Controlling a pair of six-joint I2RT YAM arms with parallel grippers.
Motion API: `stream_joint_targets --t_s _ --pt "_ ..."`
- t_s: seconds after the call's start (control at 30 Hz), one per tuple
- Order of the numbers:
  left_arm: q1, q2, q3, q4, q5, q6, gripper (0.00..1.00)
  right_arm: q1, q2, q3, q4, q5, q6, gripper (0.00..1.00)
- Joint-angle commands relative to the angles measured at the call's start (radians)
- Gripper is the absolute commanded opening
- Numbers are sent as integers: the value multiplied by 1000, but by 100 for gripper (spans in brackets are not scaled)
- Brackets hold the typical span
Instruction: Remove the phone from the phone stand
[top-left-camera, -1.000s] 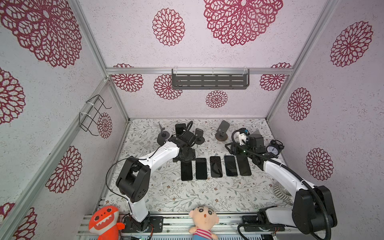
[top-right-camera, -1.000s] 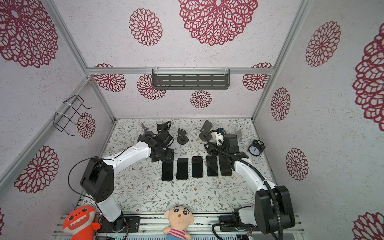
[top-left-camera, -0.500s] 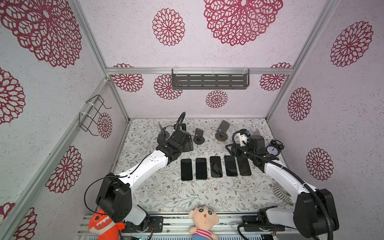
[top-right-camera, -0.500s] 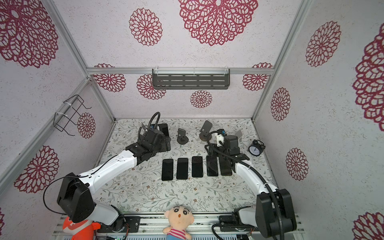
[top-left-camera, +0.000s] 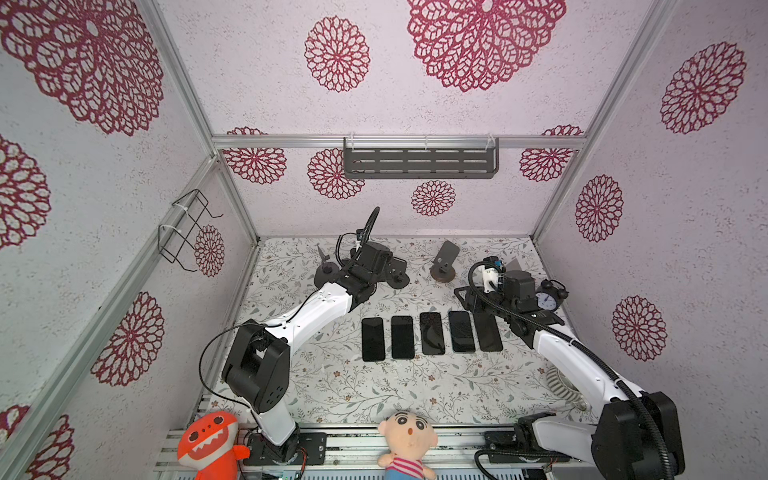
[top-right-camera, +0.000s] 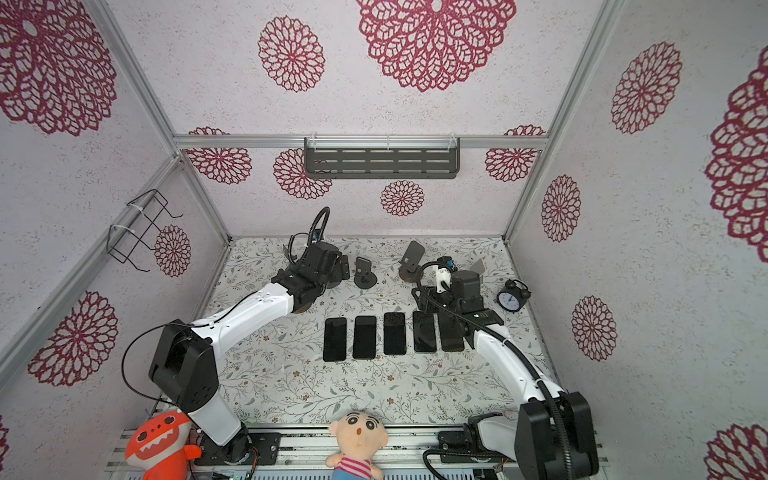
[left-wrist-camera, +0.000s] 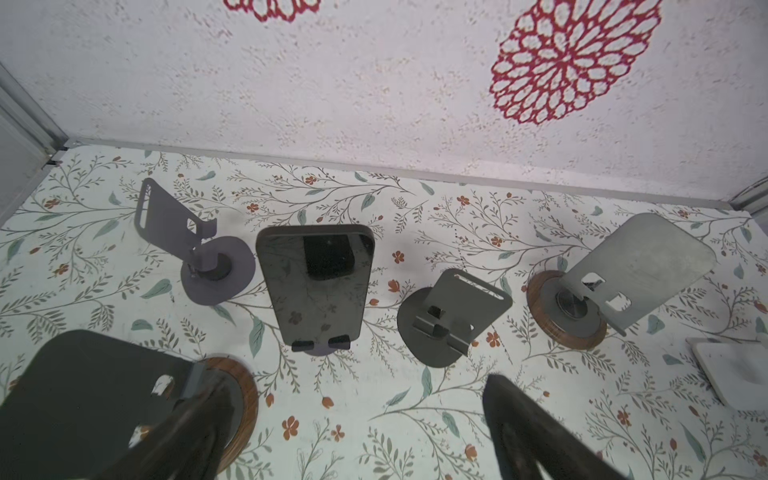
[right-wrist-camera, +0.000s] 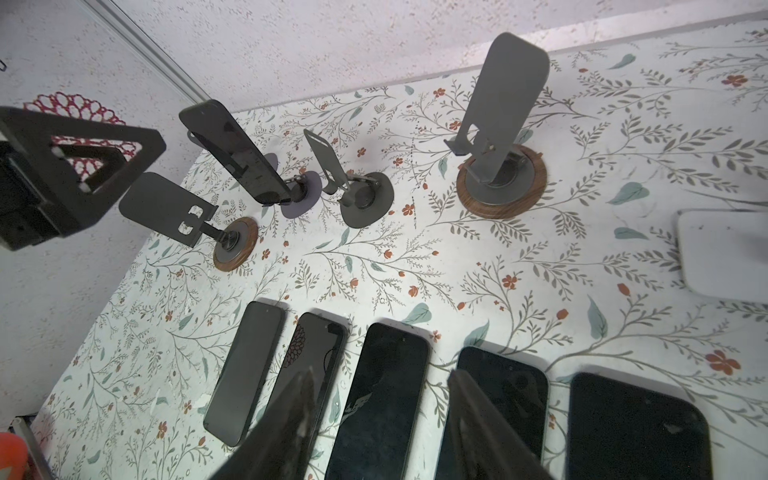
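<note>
The black phone's front (left-wrist-camera: 318, 286) faces the robot's left gripper, whose fingers open wider than the phone, so the gripper should keep moving forward until they can close on its long sides (left-wrist-camera: 368, 284).
A black phone (left-wrist-camera: 316, 286) leans upright on a dark phone stand (left-wrist-camera: 320, 344) near the back wall, its lower edge resting on the stand's two hooks. It also shows from the side in the right wrist view as the phone (right-wrist-camera: 235, 156). My left gripper (left-wrist-camera: 357, 384) is open just in front of it, touching nothing. In both top views the left gripper (top-left-camera: 384, 266) (top-right-camera: 338, 266) covers most of that phone. My right gripper (right-wrist-camera: 382, 376) (top-left-camera: 469, 297) hangs open over a row of several phones (top-left-camera: 430, 332) lying flat, holding nothing.
Empty stands surround the phone: a grey stand (left-wrist-camera: 195, 245), a low stand (left-wrist-camera: 449, 320), a wood-based stand (left-wrist-camera: 623, 278) and another wood-based stand (left-wrist-camera: 104, 390) beside my left finger. A white stand (right-wrist-camera: 723, 253) and an alarm clock (top-left-camera: 546, 297) sit at the right. Plush toys (top-left-camera: 407, 436) line the front edge.
My left gripper has opened wider and the left arm has shifted in front of the stands. The right arm has moved only slightly.
</note>
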Motion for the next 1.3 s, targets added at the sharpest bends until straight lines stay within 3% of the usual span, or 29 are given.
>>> stream_joint_targets --t_s 0.0,0.3,0.8,1.27 --pt "18 23 25 13 1 10 97 -4 -22 2 -3 24 -27 56" --pt "81 76 28 60 58 48 97 -5 -15 2 -2 30 -34 56" --pt "113 258 121 106 54 82 97 -4 -23 17 -23 45 -48 56" --pt "127 321 111 157 29 72 97 -4 -11 19 -18 38 -54 56"
